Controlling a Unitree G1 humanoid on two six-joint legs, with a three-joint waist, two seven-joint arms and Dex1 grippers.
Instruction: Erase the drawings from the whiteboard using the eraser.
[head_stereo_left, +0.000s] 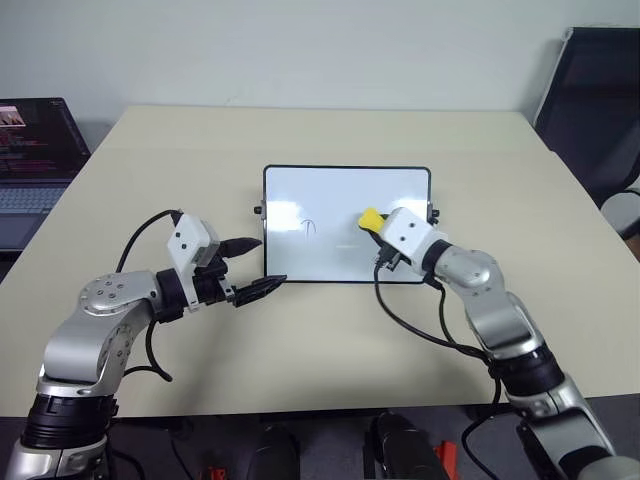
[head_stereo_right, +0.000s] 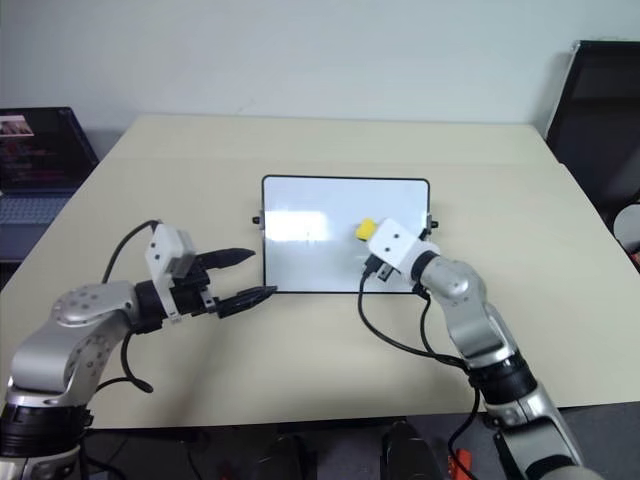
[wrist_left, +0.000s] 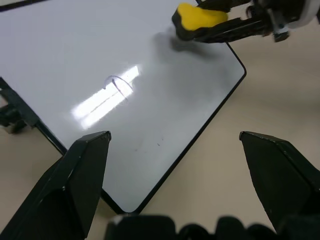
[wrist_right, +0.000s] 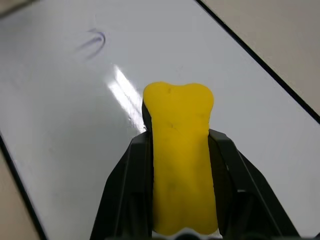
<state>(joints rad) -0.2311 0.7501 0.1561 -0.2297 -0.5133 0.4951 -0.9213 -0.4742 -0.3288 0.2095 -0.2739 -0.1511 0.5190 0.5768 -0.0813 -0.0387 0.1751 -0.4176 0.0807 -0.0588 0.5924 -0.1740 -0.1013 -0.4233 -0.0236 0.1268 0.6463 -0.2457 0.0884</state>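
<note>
I can see the dark curved mark (head_stereo_left: 309, 227) still on the whiteboard past the eraser. Next, I wipe the eraser back across that mark with my right gripper before I put the eraser down.
The whiteboard (head_stereo_left: 330, 195) stands propped up in the middle of the beige table. Of the drawings, one thin dark curved mark (head_stereo_left: 310, 227) sits left of the board's centre; it also appears as a mark (wrist_right: 95, 40) in the right wrist view. My right gripper (head_stereo_left: 373, 226) is shut on the yellow eraser (head_stereo_left: 369, 217), held over the board's right half, just above its surface. The eraser (wrist_right: 180, 155) sits lengthwise between the black fingers. My left gripper (head_stereo_left: 270, 261) is open at the board's near left corner, holding nothing.
An open laptop (head_stereo_left: 35, 150) stands off the table's far left corner. A black chair (head_stereo_left: 600, 100) stands at the far right. Black cables loop from both wrists onto the table (head_stereo_left: 330, 340) in front of the board.
</note>
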